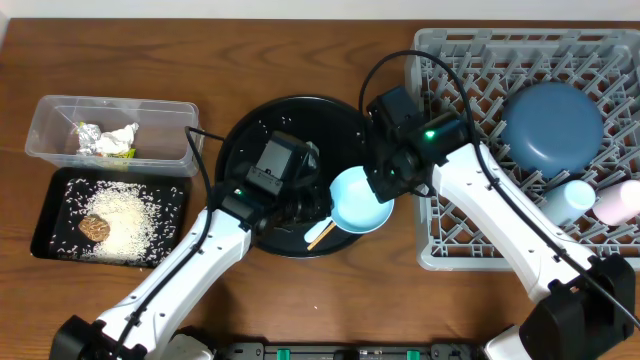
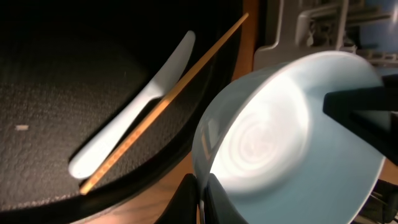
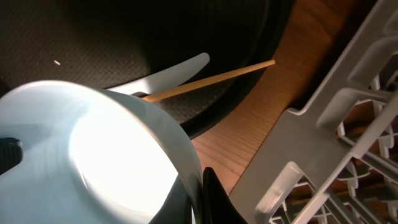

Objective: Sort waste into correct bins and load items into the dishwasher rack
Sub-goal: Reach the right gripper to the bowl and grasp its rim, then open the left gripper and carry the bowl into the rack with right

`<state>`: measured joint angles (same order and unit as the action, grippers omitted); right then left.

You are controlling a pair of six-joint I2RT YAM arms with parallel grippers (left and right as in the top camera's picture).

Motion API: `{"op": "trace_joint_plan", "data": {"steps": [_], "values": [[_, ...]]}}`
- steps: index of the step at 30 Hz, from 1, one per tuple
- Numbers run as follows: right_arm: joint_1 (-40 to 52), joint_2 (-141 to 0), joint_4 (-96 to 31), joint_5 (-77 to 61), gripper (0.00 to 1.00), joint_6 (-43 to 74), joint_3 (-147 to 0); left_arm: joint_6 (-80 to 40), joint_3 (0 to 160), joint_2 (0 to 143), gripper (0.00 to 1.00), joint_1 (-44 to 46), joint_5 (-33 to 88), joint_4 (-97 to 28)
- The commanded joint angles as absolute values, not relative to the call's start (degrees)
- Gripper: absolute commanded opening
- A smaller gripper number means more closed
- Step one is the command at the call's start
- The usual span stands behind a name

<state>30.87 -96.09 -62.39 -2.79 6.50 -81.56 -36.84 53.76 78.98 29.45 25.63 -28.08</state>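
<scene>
The light blue bowl's rim (image 1: 334,207) is in both grippers, so next my left gripper lets go and moves away before my right gripper takes the bowl into the grey dishwasher rack (image 1: 457,222).
The light blue bowl (image 1: 358,203) is held tilted above the right edge of the round black tray (image 1: 290,130), between the two arms. My left gripper (image 2: 204,199) is shut on its rim from the left (image 1: 312,205). My right gripper (image 3: 198,199) is shut on the rim on the opposite side (image 1: 385,185). The white knife (image 2: 134,118) and the wooden chopstick (image 2: 168,102) lie side by side on the round tray under the bowl. The grey dishwasher rack (image 1: 440,250) stands at the right with the blue plate (image 1: 552,125), pale blue cup (image 1: 567,198) and pink cup (image 1: 620,203) in it.
At the far left, the clear tub (image 1: 50,115) holds the white tissue (image 1: 120,137) and the silvery wrapper (image 1: 88,135). In front of it the shallow black tray (image 1: 60,185) holds rice grains (image 1: 125,215) and the brown lump (image 1: 95,227). The rack's left wall is close to the bowl.
</scene>
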Motion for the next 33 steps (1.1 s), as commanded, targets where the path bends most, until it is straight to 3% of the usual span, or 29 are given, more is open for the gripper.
{"op": "trace_joint_plan", "data": {"steps": [1,6,12,15,17,21,33], "values": [[30.41,-95.18,-62.48,-3.22,0.01,8.32,-85.14,-34.76,55.48,77.23,0.17,26.65,26.55,-27.42],[27.99,-92.07,-62.65,-3.18,0.01,9.13,-87.29,-34.76,57.71,71.66,0.39,17.41,32.34,-26.61],[23.09,-87.85,-64.73,-1.28,0.01,9.85,-87.29,-34.46,58.17,63.24,0.46,6.98,37.52,-27.49],[19.66,-85.89,-67.59,5.15,0.01,9.82,-87.29,-31.44,58.15,60.29,0.71,3.07,37.12,-31.24],[17.69,-84.95,-69.82,10.00,0.01,9.82,-87.29,-28.95,58.15,59.20,0.75,1.02,34.57,-33.82],[14.92,-84.23,-74.87,18.15,0.01,12.25,-87.29,-27.66,58.15,59.18,0.98,-1.26,26.70,-38.17],[13.78,-84.23,-91.20,37.30,0.01,31.14,-87.29,-27.66,58.08,60.36,0.98,-1.43,23.05,-40.73]]}}
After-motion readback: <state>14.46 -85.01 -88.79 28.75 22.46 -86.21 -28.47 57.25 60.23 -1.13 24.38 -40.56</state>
